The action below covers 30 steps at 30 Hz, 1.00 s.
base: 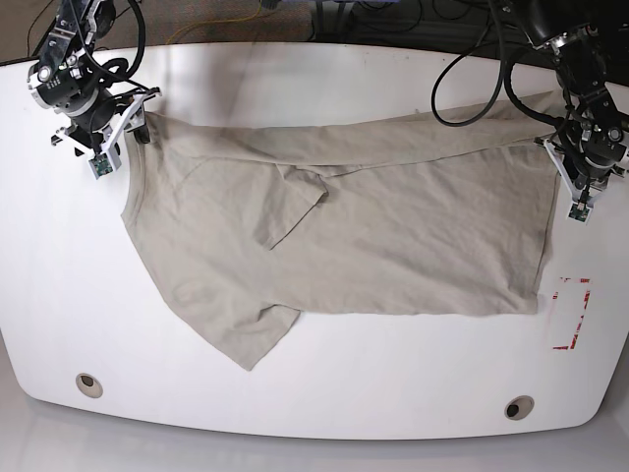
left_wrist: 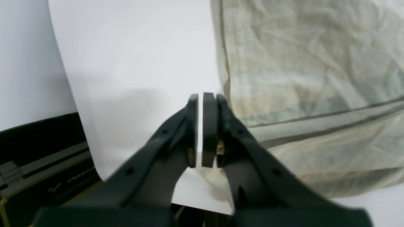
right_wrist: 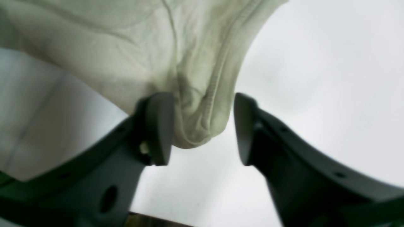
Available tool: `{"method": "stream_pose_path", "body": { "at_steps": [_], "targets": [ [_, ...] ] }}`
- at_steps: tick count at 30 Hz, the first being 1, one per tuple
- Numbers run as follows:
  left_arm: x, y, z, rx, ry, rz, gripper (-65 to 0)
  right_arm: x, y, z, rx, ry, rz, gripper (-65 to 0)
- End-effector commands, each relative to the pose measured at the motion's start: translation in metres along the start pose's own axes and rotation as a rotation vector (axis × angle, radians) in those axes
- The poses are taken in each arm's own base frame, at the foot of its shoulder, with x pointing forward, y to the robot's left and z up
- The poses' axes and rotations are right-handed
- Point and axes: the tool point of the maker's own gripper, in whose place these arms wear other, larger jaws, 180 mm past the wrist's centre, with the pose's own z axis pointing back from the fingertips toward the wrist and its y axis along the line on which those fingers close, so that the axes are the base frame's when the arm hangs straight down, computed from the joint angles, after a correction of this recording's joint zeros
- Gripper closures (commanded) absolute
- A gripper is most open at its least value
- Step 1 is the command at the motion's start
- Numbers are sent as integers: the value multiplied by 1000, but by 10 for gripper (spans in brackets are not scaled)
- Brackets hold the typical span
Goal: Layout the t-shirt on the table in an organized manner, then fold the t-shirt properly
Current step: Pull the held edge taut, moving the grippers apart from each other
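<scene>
Next, I open my left gripper, move it over the folded corner (left_wrist: 259, 133) and close it on the cloth there, because it is shut and empty beside the t-shirt's edge (left_wrist: 228, 89).
The beige t-shirt (base: 393, 226) lies spread across the white table (base: 344, 393), neck end at the left, hem at the right. One sleeve (base: 295, 202) is folded onto the body; the other (base: 251, 339) points to the front. My right gripper (base: 116, 138) is at the shirt's far-left corner. In the right wrist view it (right_wrist: 202, 97) is open, with a bunched hemmed fold of the shirt (right_wrist: 126, 47) between its fingers. My left gripper (base: 580, 197) is at the hem's right edge. In the left wrist view it (left_wrist: 200, 97) is shut to a thin gap beside the shirt's edge (left_wrist: 309, 78), with no cloth seen between the pads.
A red dashed rectangle (base: 572, 315) is marked at the right, just past the hem. Two round grey holes (base: 88, 383) (base: 518, 406) sit near the front edge. Cables (base: 462, 59) hang at the back. A black case (left_wrist: 41, 164) lies beyond the table's edge.
</scene>
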Motion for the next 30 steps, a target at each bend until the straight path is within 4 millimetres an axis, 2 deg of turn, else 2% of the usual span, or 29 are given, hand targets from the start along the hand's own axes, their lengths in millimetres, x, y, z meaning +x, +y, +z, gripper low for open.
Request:
{"method": "stream_pose_path", "body": {
  "at_steps": [1, 6, 10, 13, 16, 20, 22, 25, 30],
  "targets": [
    [9, 12, 6, 34, -33, -4, 0, 7, -6, 5, -12, -14, 9, -396],
    [5, 16, 7, 41, -27, 18, 0, 12, 5, 5, 50, -49, -20, -400],
    [-6, 27, 9, 67, -12, 65, 0, 17, 12, 4, 84, -73, -33, -400],
    [-16, 30, 10, 73, 16, 99, -29, 17, 13, 4, 88, -77, -35, -400],
    [-35, 38, 13, 91, 80, 145, -133, 17, 14, 4, 89, -74, -37, -400],
    [-53, 47, 18, 114, 129, 198, -329, 16, 17, 2, 95, -77, -47, -400],
    [-58, 50, 19, 121, 136, 217, -406, 16, 17, 2, 95, -77, -48, -400],
    [-66, 48, 20, 118, 153, 241, -461, 16, 18, 2, 96, -77, -49, -400],
    [-70, 49, 20, 112, 152, 265, -465, 14, 18, 1, 103, -73, -58, -400]
  ]
}}
